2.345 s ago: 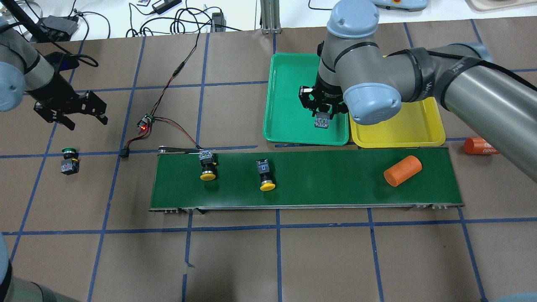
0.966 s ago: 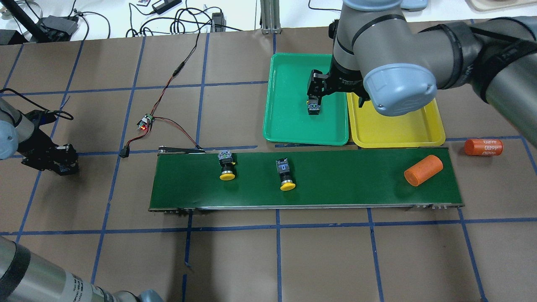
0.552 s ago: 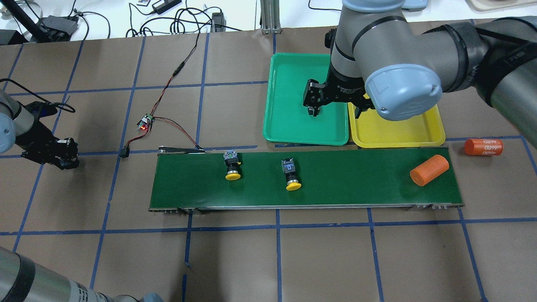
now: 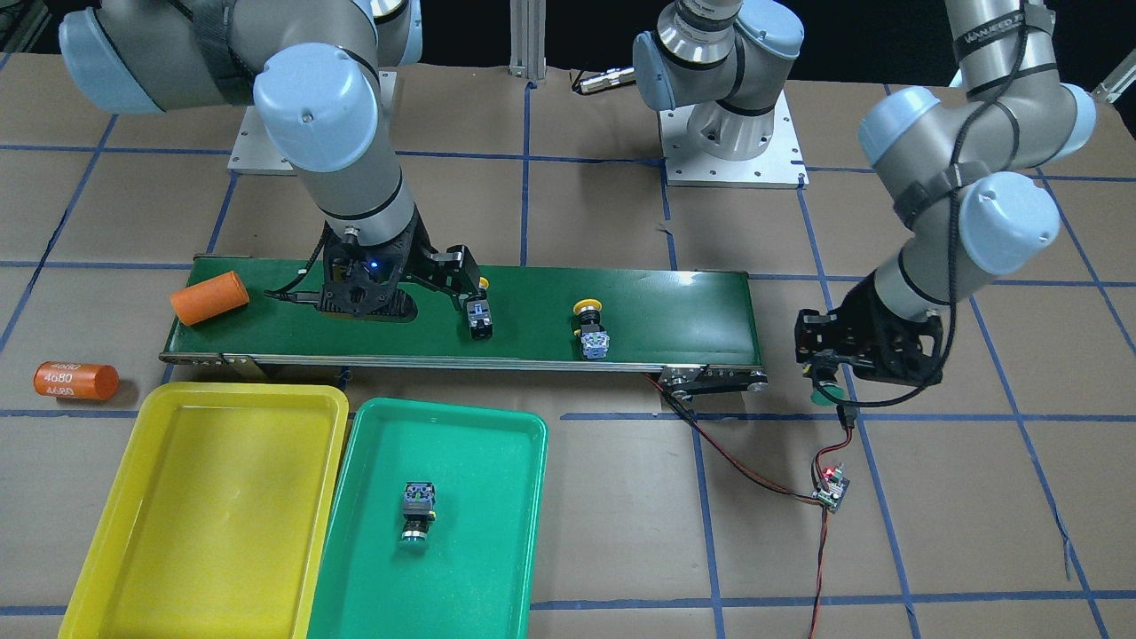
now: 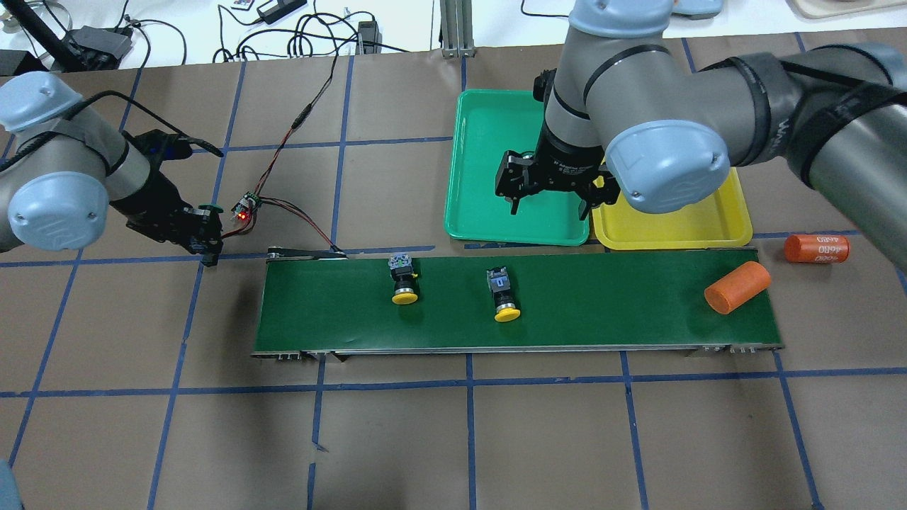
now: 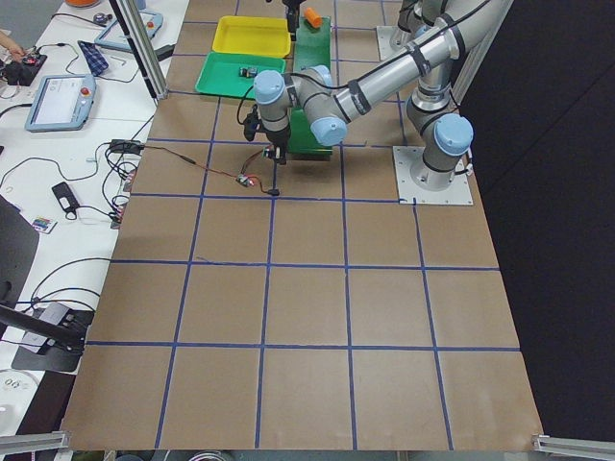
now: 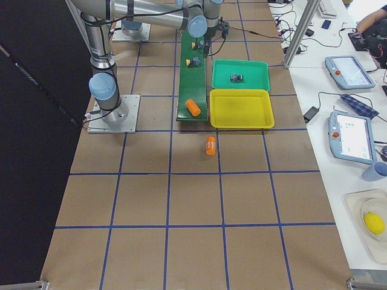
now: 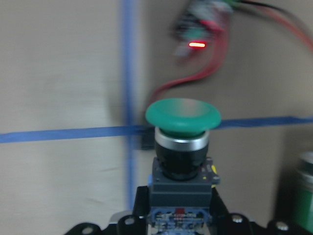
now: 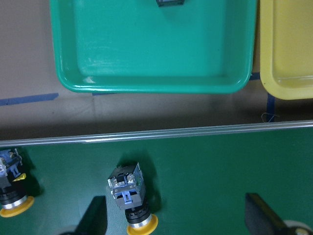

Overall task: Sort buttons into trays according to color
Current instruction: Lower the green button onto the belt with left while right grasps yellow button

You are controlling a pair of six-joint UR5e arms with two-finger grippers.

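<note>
An orange cylinder [image 4: 75,380] lies beyond the end of the belt. So the other yellow-capped button [image 4: 591,328] will travel that way when I take this button away.
My left gripper [image 5: 203,232] is shut on a green-capped button [image 8: 183,147] and holds it above the table, just off the conveyor's left end. My right gripper [image 5: 549,205] is open and empty over the belt's far edge; in the right wrist view a yellow-capped button [image 9: 128,196] lies between its fingers [image 9: 95,218], below them. A second yellow-capped button [image 5: 404,280] lies further left on the belt. Another green-capped button [image 4: 417,510] lies in the green tray [image 4: 497,550]. The yellow tray [image 4: 213,497] beside it holds nothing.
The dark-green conveyor belt [image 5: 602,312] carries an orange cylinder [image 5: 737,287] near its right end. An orange cylinder marked 4680 [image 5: 816,248] lies on the table past it. A small circuit board with a red light [image 5: 244,207] and wires lies by my left gripper.
My left gripper shut on the green button at the far left and carried it right. My right gripper released its green button in the green tray and moved toward the belt. Belt items drifted right.
</note>
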